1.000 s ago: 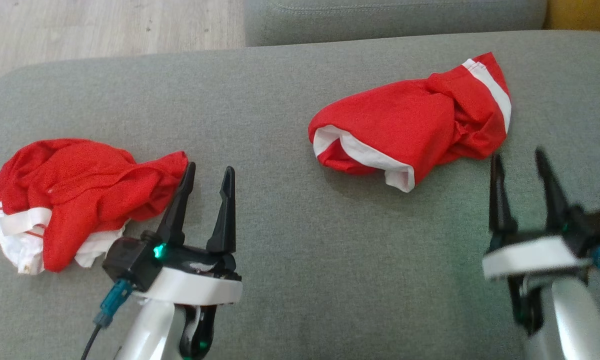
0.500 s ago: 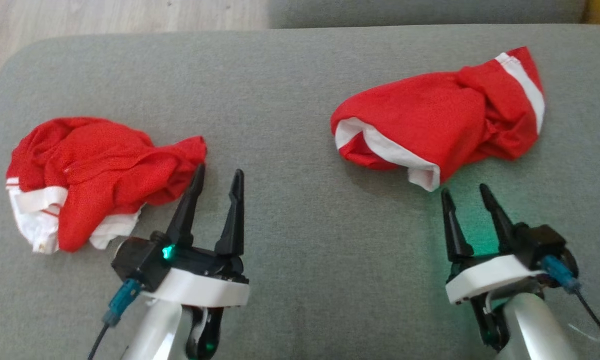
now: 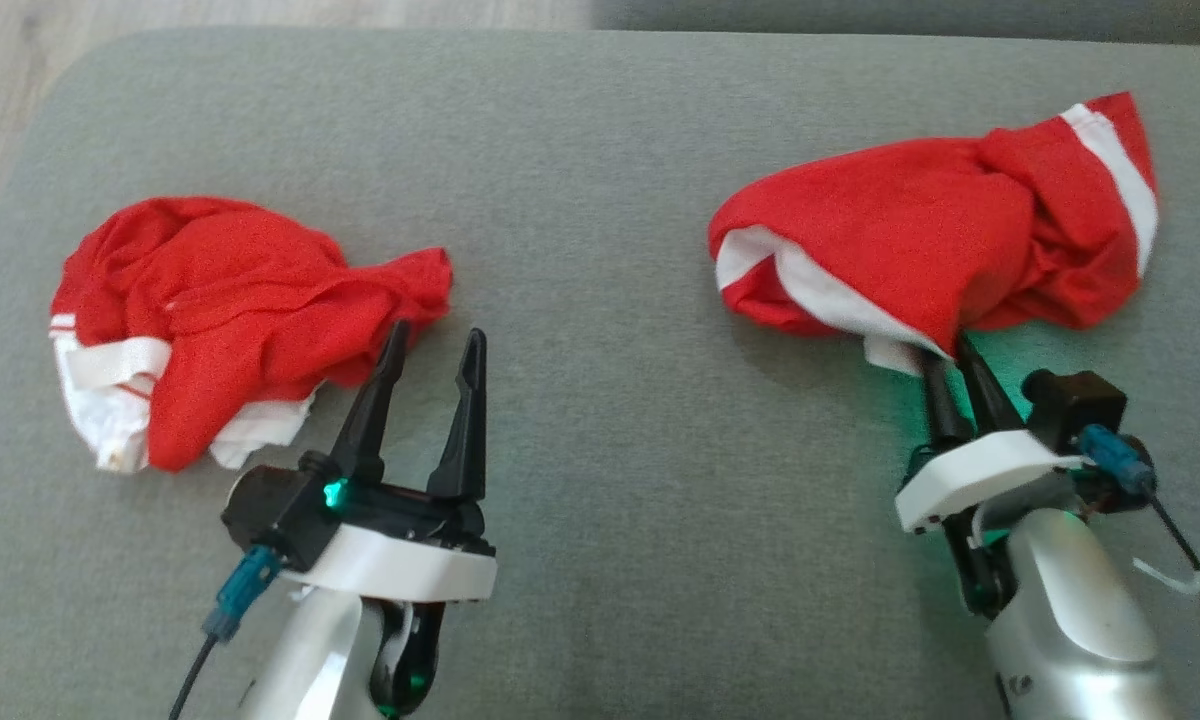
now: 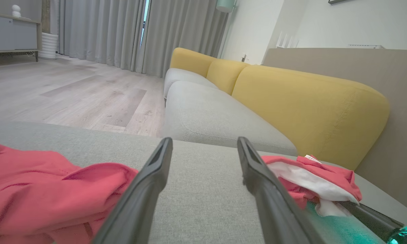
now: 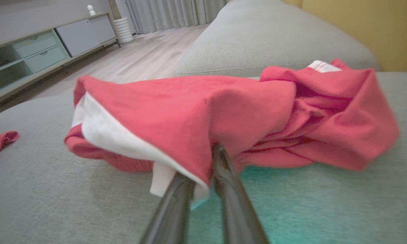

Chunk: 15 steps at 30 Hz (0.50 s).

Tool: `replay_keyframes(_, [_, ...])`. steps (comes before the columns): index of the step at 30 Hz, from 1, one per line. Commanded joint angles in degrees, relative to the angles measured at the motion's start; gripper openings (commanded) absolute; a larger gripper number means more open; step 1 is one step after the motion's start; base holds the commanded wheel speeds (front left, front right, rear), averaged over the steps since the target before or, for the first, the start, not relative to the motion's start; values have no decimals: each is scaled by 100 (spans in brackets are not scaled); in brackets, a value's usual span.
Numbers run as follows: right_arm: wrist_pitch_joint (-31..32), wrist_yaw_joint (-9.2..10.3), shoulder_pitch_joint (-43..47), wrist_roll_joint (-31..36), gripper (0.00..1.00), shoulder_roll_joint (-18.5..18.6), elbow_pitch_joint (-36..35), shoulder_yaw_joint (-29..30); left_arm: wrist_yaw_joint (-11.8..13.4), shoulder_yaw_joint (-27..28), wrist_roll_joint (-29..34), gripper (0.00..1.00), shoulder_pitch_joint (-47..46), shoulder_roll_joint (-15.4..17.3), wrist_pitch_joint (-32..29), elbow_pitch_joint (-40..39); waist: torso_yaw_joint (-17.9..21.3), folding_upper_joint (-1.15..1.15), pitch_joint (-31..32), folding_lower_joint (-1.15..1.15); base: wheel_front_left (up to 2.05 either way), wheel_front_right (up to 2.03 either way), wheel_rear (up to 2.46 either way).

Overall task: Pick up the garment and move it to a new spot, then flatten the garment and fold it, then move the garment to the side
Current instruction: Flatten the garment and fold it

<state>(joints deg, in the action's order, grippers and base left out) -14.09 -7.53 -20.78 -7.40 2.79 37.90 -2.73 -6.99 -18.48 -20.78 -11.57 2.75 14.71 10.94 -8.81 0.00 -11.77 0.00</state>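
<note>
The garment in my right gripper (image 3: 920,234) has white trim (image 3: 826,290) curling under its folded edge, so it should open out into shorts when I pull the gathered corner.
Two crumpled red garments with white trim lie on the grey sofa seat (image 3: 600,180). The right garment (image 3: 920,250) (image 5: 190,112) has its near hem pinched between the fingers of my right gripper (image 3: 945,352) (image 5: 210,149), whose left finger's tip is hidden under the cloth. That hem is lifted a little off the seat. The left garment (image 3: 230,300) (image 4: 37,183) rests in a heap. My left gripper (image 3: 436,332) (image 4: 204,140) stands open just right of it, its left finger beside the cloth and nothing between the fingers.
The seat's rounded far-left corner meets a wooden floor (image 3: 0,80). A second grey cushion (image 4: 210,115) and a yellow backrest (image 4: 308,108) lie beyond. A low cabinet (image 5: 47,44) stands across the room. Bare seat lies between the two garments.
My right gripper has moved forward and left to the right garment's near hem and closed its fingers on it. The head view has shifted. The left gripper stays open in place.
</note>
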Motion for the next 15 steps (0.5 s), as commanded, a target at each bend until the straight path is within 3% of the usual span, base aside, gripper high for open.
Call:
replay_keyframes(1, [-77, 4, -131, 119, 0, 10, -107, -1, 46, 214, -14, 100, -132, 13, 29, -174, 104, 0, 53, 0, 0, 0, 0])
replay_keyframes(10, [-89, 4, 156, 1282, 0, 52, -1285, 770, 34, 390, 59, 100, -67, 13, 29, -241, 764, 0, 234, 0, 0, 0, 0])
replay_keyframes(15, [81, 4, 465, 2120, 0, 752, -1966, 1067, 25, 348, 5, 100, -36, 13, 29, -300, 1071, 0, 337, 0, 0, 0, 0])
